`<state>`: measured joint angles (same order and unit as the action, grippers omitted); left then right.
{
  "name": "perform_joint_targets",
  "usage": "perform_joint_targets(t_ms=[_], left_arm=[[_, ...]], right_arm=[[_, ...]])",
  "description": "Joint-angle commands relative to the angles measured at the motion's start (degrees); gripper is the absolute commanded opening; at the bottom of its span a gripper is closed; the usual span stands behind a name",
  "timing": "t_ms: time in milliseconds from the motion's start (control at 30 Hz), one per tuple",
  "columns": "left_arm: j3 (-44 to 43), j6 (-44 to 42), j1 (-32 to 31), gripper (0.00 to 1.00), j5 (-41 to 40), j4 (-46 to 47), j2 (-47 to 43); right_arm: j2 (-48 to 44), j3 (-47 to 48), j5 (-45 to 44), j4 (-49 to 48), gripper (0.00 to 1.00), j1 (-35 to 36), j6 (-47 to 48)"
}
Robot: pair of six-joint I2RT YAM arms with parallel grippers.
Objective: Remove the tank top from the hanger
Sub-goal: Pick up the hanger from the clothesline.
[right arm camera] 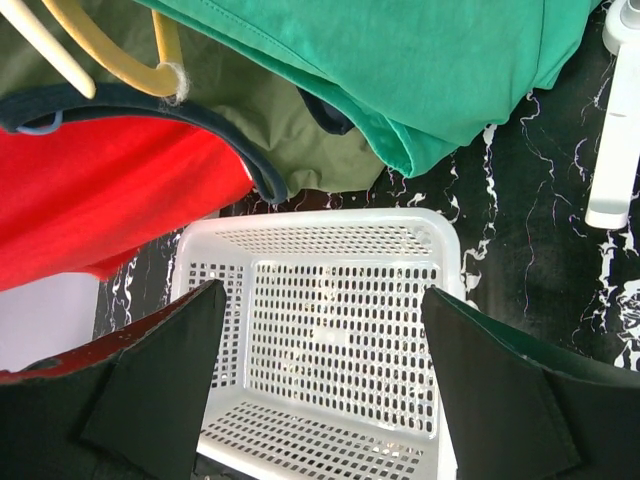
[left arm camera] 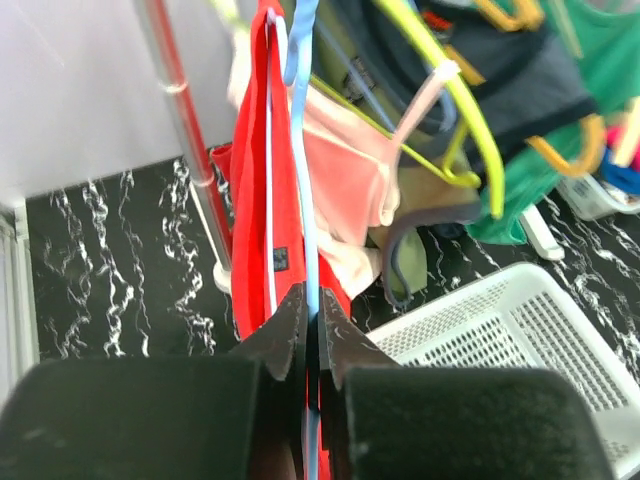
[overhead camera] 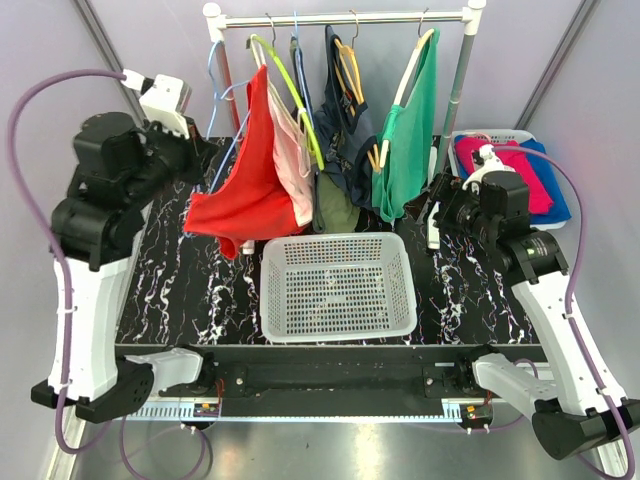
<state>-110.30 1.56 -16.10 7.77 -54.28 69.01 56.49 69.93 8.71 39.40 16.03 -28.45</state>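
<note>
The red tank top is hanging limply over the thin light-blue hanger, so I expect a side to slip off alone and slump when I pull it.
A red tank top hangs on a thin light-blue hanger held off the clothes rail by my left gripper. My left gripper is at the garment's left edge. In the left wrist view its jaws are shut on the blue hanger, with the red tank top draped right beside the wire. My right gripper stands open at the right, below the green top. In the right wrist view it holds nothing and hovers over the white basket; the red tank top shows at upper left.
A white perforated basket sits on the black marbled table in front of the rail. Pink, olive, navy and green garments hang on other hangers to the right of the red one. A tray of folded clothes stands at the back right.
</note>
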Motion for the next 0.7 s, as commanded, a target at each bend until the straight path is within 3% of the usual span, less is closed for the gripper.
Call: perform_joint_targets(t_ms=[0,167,333,533,667], left_arm=[[-15.9,-6.2,-1.0,0.0,6.5,1.8,-1.1],[-25.2,-10.6,-1.1,0.0,14.9,5.2,-1.6],[-15.6,-10.5,-1.1,0.0,21.1,18.2,-8.9],[-22.6,-4.9,-1.0,0.0,28.4,22.9,-4.9],[-28.9,-3.0,-1.0,0.0,28.6,28.7,-1.4]], right_arm=[[-1.3,2.3,1.0,0.2,0.89,0.6,-0.3],[-1.3,2.0,0.4,0.8,0.89,0.5,-0.4],[-1.4,1.8,0.1,0.8,0.88,0.5,-0.8],[-1.6,1.3,1.9,-0.9,0.89,0.5,-0.6],[-5.3,-1.5,8.4,-7.3,0.98,0.6,0.4]])
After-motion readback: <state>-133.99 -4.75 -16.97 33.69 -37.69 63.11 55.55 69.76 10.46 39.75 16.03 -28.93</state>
